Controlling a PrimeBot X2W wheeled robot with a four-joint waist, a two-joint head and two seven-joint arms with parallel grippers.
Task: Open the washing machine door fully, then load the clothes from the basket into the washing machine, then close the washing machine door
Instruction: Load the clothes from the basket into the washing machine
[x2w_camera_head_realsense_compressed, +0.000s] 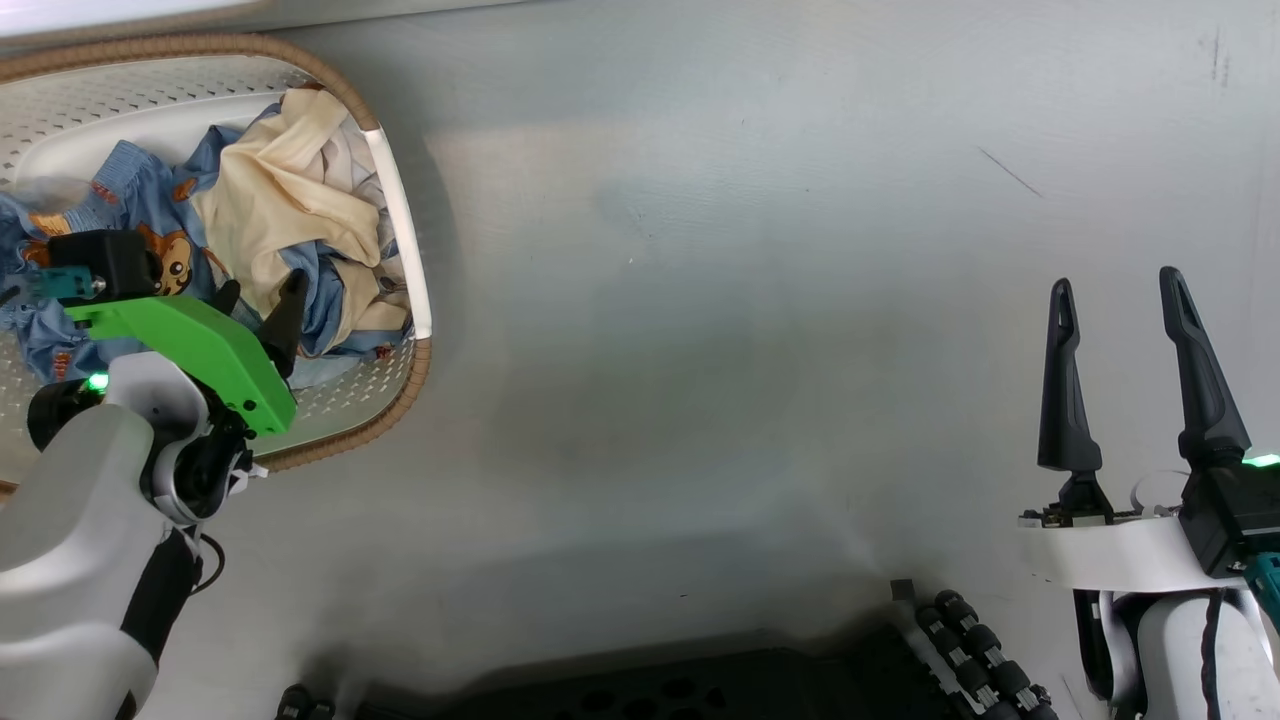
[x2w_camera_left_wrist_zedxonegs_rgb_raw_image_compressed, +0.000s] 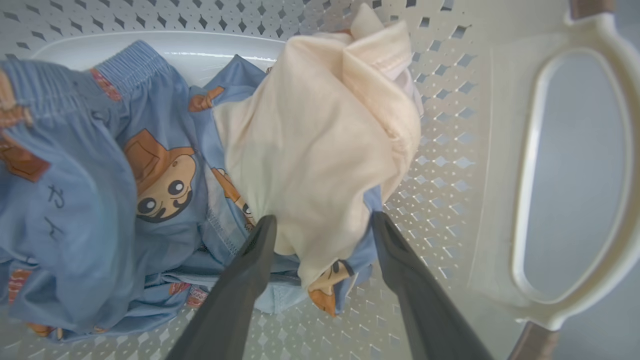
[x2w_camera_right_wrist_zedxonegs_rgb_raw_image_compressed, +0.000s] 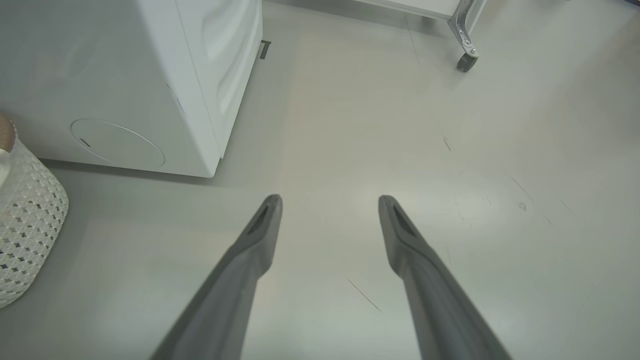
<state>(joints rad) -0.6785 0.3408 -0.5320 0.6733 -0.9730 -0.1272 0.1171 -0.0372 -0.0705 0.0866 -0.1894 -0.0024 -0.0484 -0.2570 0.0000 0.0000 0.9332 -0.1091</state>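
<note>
The cream-yellow piece (x2w_camera_head_realsense_compressed: 282, 198) should pull blue printed cloth up with it when I lift it, because blue shows (x2w_camera_head_realsense_compressed: 320, 286) between the cream-yellow folds.
The cream-white basket (x2w_camera_head_realsense_compressed: 405, 250) stands on the floor at the upper left, holding the clothes: blue printed garments (x2w_camera_left_wrist_zedxonegs_rgb_raw_image_compressed: 150, 175) and a cream-yellow piece (x2w_camera_left_wrist_zedxonegs_rgb_raw_image_compressed: 320, 140) on top. My left gripper (x2w_camera_left_wrist_zedxonegs_rgb_raw_image_compressed: 324, 220) reaches down into the basket, open, its two fingers straddling the lower fold of the cream piece. In the head view the left gripper (x2w_camera_head_realsense_compressed: 258, 300) sits under its green housing over the clothes (x2w_camera_head_realsense_compressed: 270, 190). My right gripper (x2w_camera_head_realsense_compressed: 1117, 285) hangs open and empty above bare floor at the lower right. The washing machine (x2w_camera_right_wrist_zedxonegs_rgb_raw_image_compressed: 150, 75) shows its white lower corner. The washing machine door is out of view.
The basket's white handle (x2w_camera_left_wrist_zedxonegs_rgb_raw_image_compressed: 575, 175) is to the right of my left fingers. In the right wrist view the basket wall (x2w_camera_right_wrist_zedxonegs_rgb_raw_image_compressed: 25, 225) stands beside the washer. A castor wheel (x2w_camera_right_wrist_zedxonegs_rgb_raw_image_compressed: 467, 60) of a frame sits farther off. My dark base (x2w_camera_head_realsense_compressed: 700, 690) is below.
</note>
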